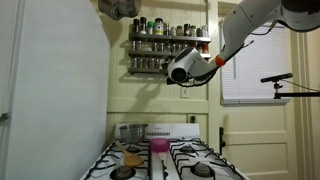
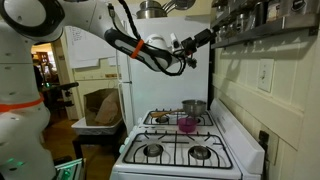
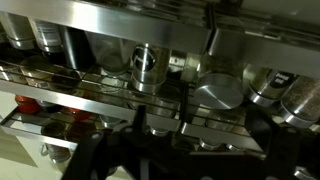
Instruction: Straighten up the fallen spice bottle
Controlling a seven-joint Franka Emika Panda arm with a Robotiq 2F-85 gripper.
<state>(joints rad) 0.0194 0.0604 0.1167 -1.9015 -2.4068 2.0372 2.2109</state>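
Observation:
My gripper is higher than the fallen bottle, tilted against the wire shelf (image 3: 100,104), so I should go down and bring my fingers around the round metal lid (image 3: 219,91) before closing.
A three-tier metal spice rack (image 1: 168,40) hangs on the wall above the stove and holds several bottles with metal lids; it also shows in an exterior view (image 2: 262,22). In the wrist view one spice bottle (image 3: 218,95) lies on its side on the wire shelf, its round metal lid facing the camera. Upright bottles stand on both sides of it. My gripper (image 3: 200,140) is open and empty, its dark fingers just in front of the shelf and a little below the fallen bottle. In both exterior views the gripper (image 1: 180,72) (image 2: 205,38) hovers close to the rack.
A white gas stove (image 1: 165,160) stands under the rack, with a metal pot (image 1: 131,131) and a pink cup (image 1: 158,146) on it. A white fridge (image 1: 50,90) stands beside it. A window with blinds (image 1: 250,70) is on the other side.

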